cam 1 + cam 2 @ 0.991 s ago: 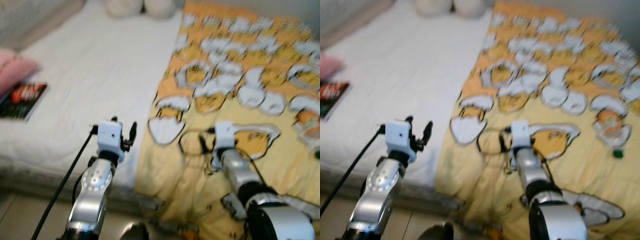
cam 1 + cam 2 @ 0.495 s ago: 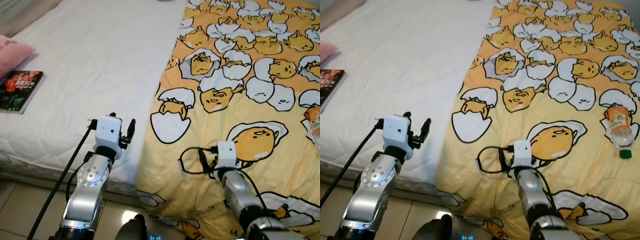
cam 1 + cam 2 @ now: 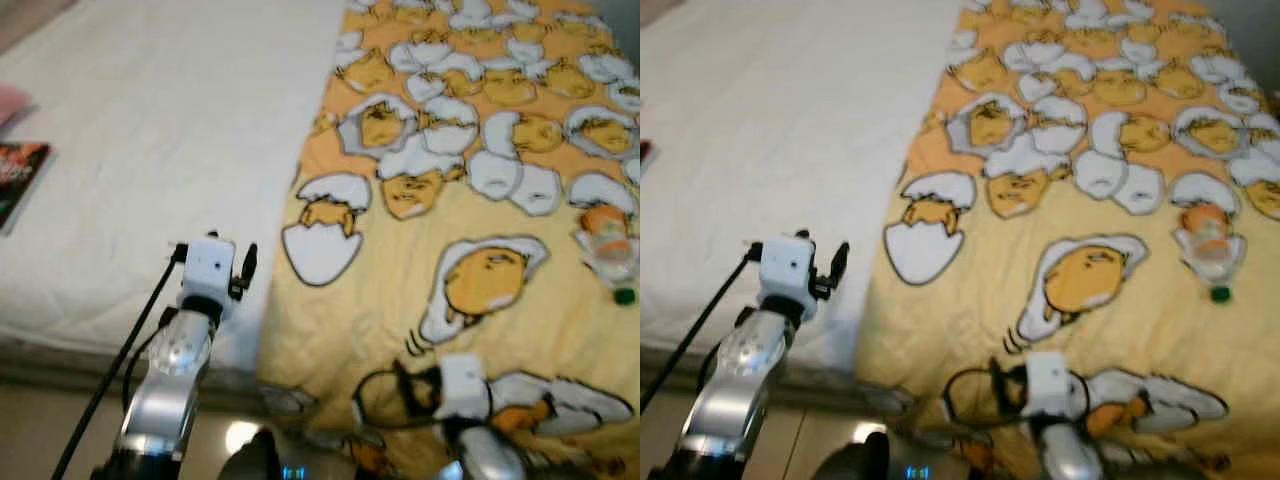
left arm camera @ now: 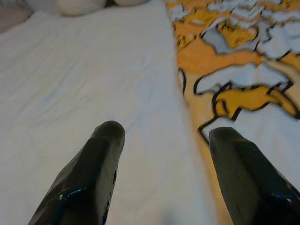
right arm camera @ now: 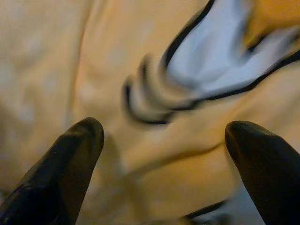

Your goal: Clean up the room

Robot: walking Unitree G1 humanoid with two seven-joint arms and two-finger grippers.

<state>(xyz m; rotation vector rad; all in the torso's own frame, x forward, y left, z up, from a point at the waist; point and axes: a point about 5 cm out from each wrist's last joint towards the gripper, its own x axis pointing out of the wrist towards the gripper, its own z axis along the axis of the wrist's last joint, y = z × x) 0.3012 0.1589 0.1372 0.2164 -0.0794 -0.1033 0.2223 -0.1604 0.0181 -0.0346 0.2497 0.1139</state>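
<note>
I see that the clear neck (image 3: 615, 272) beside the green cap looks pale and see-through. I expect the plastic bottle (image 3: 607, 240) to be empty when I lift it.
A plastic bottle (image 3: 610, 243) with an orange label and green cap lies on the yellow egg-print blanket (image 3: 390, 270), far right. At the left edge of the white sheet (image 3: 150, 140) rests a dark book (image 3: 14, 182). My left gripper (image 4: 161, 136) is open and hovers over the sheet near the blanket's border, its black fingers (image 3: 245, 270) empty. Low over the blanket's near edge my right gripper (image 5: 164, 136) is open too, holding nothing; its white wrist block (image 3: 461, 385) is at the bottom of the left eye view.
A pink pillow corner (image 3: 8, 100) lies beyond the book. The bed's front edge and the pale floor (image 3: 40, 430) run along the bottom left. A black cable (image 3: 115, 375) trails from the left wrist. The picture is slightly blurred.
The camera has shifted, so the bed sits differently in the picture. My right gripper has drawn back toward the blanket's near edge. The left gripper stays open above the sheet.
</note>
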